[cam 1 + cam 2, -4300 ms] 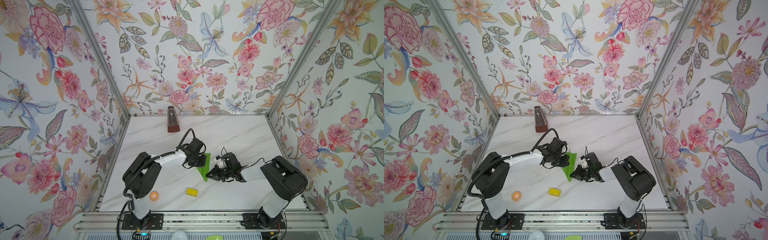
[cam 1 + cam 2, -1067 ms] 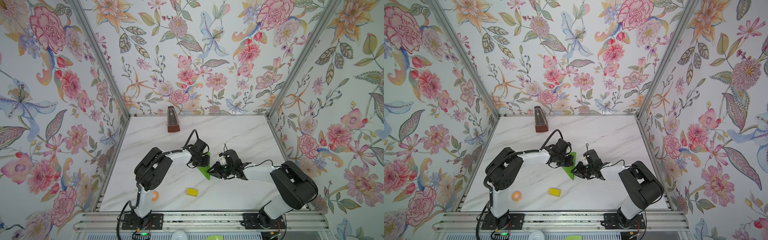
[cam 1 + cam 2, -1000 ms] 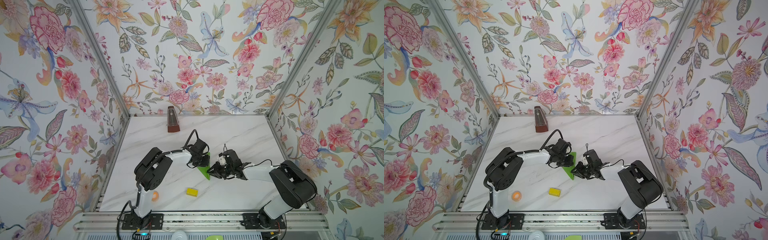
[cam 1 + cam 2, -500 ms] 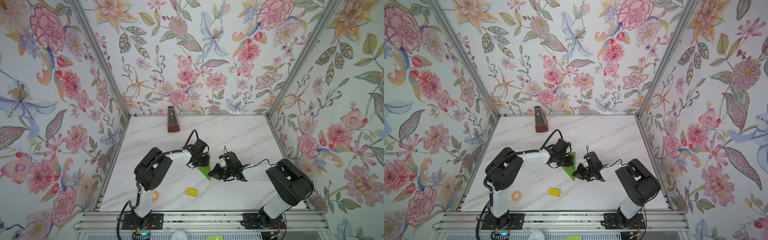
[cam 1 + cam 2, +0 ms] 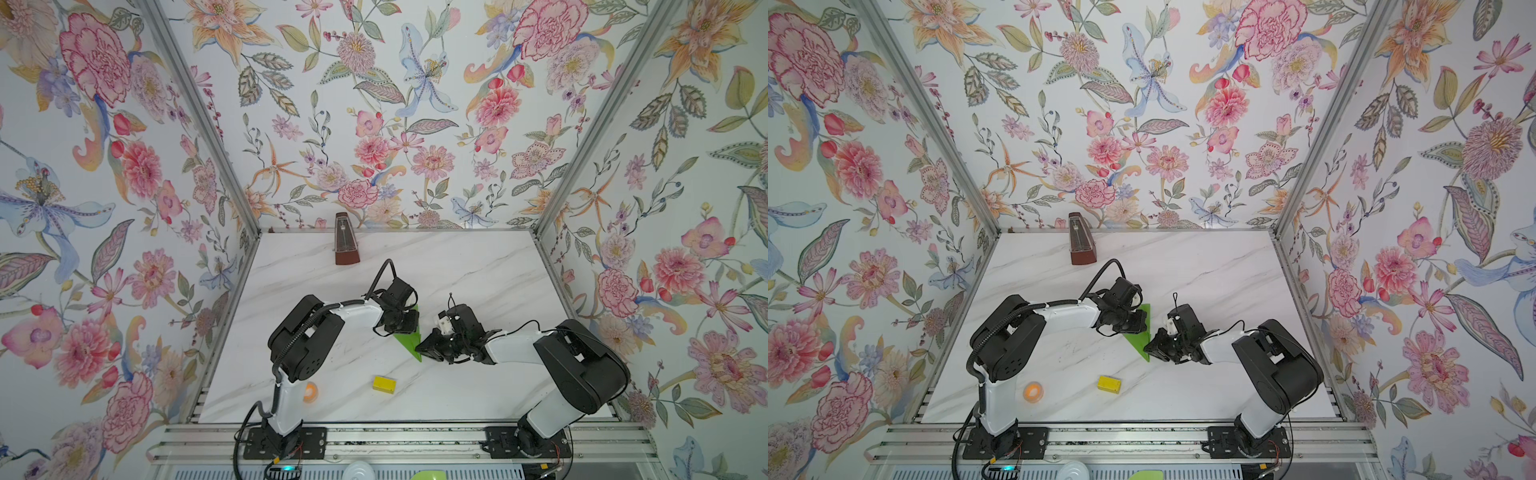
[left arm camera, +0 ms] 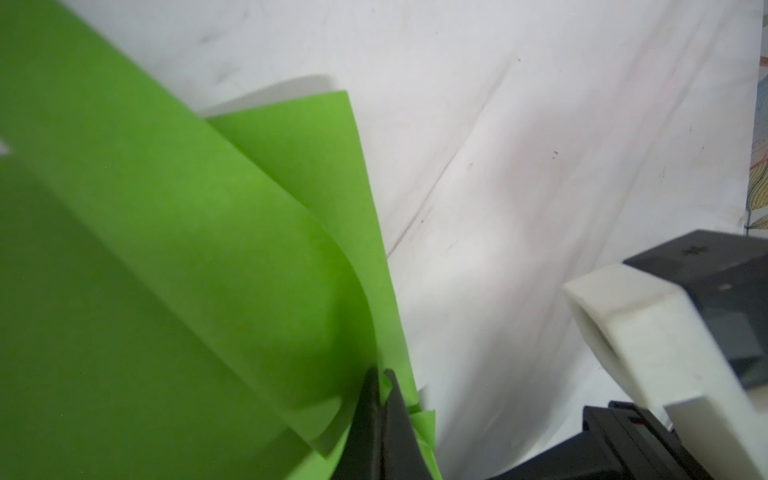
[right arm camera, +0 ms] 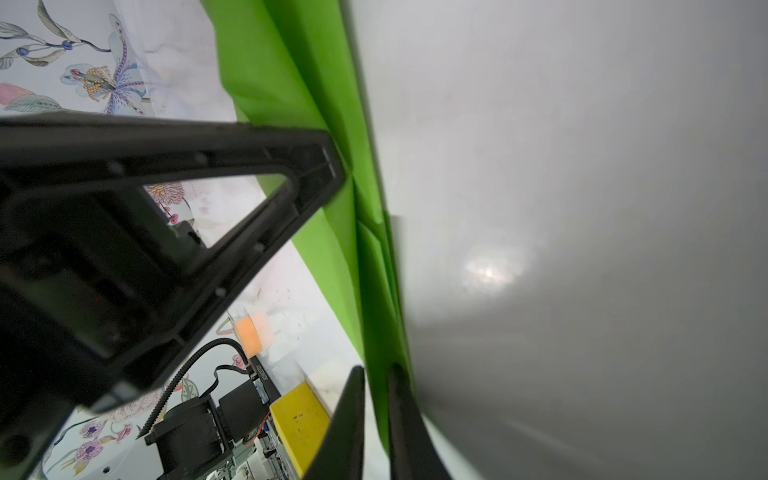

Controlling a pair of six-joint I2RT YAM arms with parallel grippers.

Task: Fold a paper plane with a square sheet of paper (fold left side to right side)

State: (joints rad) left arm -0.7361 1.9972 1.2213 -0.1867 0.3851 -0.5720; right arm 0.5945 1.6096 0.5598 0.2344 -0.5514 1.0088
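Note:
The paper's folded layers (image 7: pixel 374 276) stand loose near my right gripper's fingers, so next my right gripper shuts and steadies the paper's tip (image 5: pixel 419 357) while my left gripper flattens the fold.
The square sheet of paper (image 5: pixel 409 341) (image 5: pixel 1138 338) lies mid-table, lime green and folded into a narrow pointed wedge like a plane, tip toward the front. My left gripper (image 5: pixel 404 328) (image 6: pixel 382 376) sits over its wide far end. It is shut on a raised edge of the folded layers (image 6: pixel 266 232). My right gripper (image 5: pixel 423 348) (image 7: pixel 376 374) meets the paper's right edge near the tip. Its fingers stand a narrow gap apart, and the green edge (image 7: pixel 374 291) runs between them without being pinched.
A small yellow block (image 5: pixel 384 384) (image 5: pixel 1109 384) (image 7: pixel 299 419) lies in front of the paper. An orange roll (image 5: pixel 310 392) (image 5: pixel 1034 392) sits by the left arm's base. A brown metronome (image 5: pixel 345 245) stands at the back wall. Floral walls close three sides.
My right gripper has slid a little along the paper's right edge toward the front tip, and its fingers closed and parted slightly again. The left gripper has stayed in place, still shut.

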